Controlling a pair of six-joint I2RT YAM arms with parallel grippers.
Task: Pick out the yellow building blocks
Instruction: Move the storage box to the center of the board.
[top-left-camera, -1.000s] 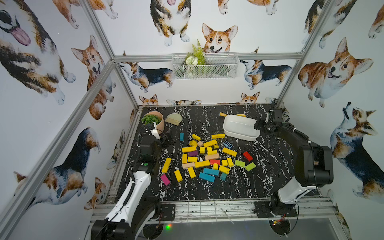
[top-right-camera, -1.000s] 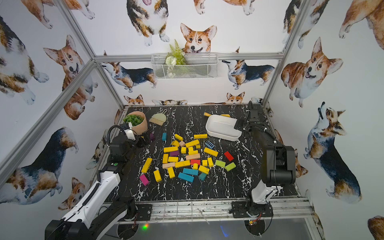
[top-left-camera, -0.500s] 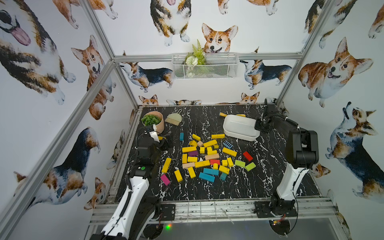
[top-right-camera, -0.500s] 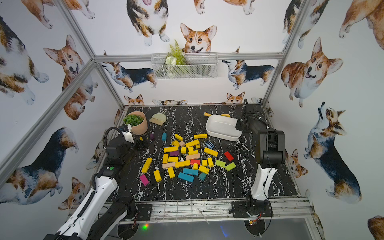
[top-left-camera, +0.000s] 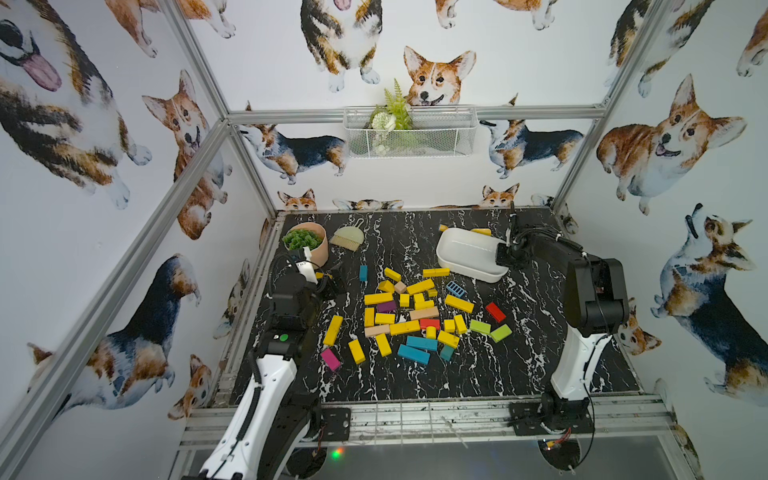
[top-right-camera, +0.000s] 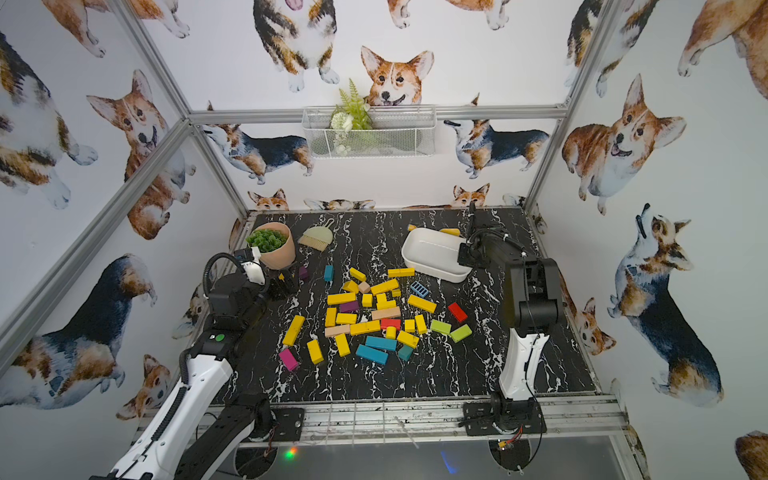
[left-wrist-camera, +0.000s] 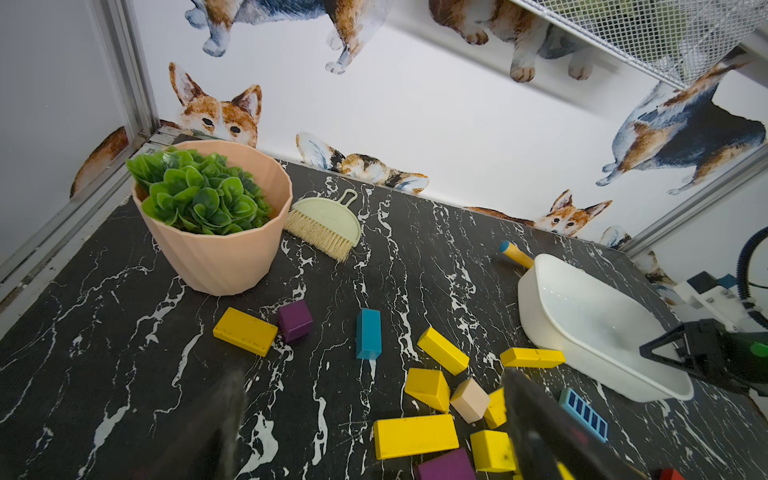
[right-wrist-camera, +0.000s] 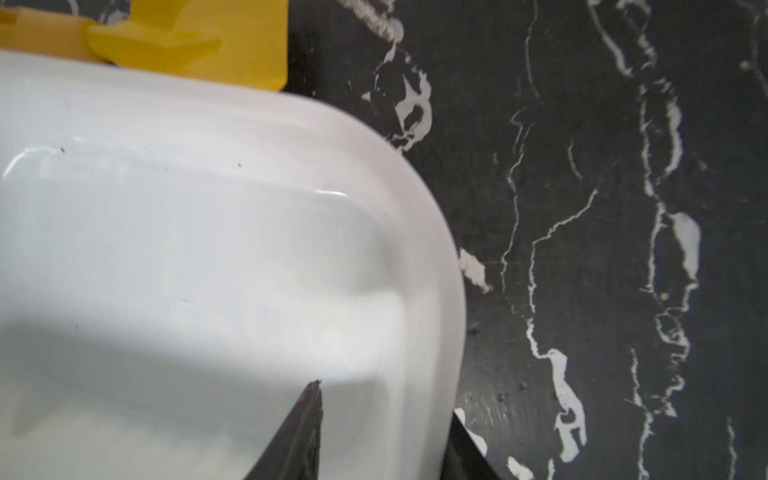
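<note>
I can see that the white bin (top-left-camera: 470, 252) stands at a slant and away from my left gripper. Next, I push its end (right-wrist-camera: 432, 308) inward with my right gripper and straighten it before the yellow blocks go in.
The yellow building blocks (top-left-camera: 419, 286) lie mixed with other colours in a loose pile at mid table, seen in both top views (top-right-camera: 340, 298) and in the left wrist view (left-wrist-camera: 415, 436). One yellow block (left-wrist-camera: 245, 331) sits apart near the plant pot. My left gripper (top-left-camera: 332, 282) (left-wrist-camera: 374, 378) hovers open over bare table, left of the pile, holding nothing. My right gripper (top-left-camera: 501, 257) (right-wrist-camera: 386, 397) is at the right end of the white bin (top-left-camera: 469, 271) (right-wrist-camera: 374, 137). One jaw is inside the bin and one outside, open around its wall. The bin holds nothing.
A peach pot with a green plant (top-left-camera: 309, 249) and a small brush (top-left-camera: 349, 237) stand at the back left. A yellow plastic shovel (right-wrist-camera: 232, 41) lies behind the bin. Teal, red, green, purple and magenta blocks lie among the pile.
The right arm's elbow has swung up and inward while its gripper stayed at the bin's end. The left arm has eased slightly toward the near edge of the table.
</note>
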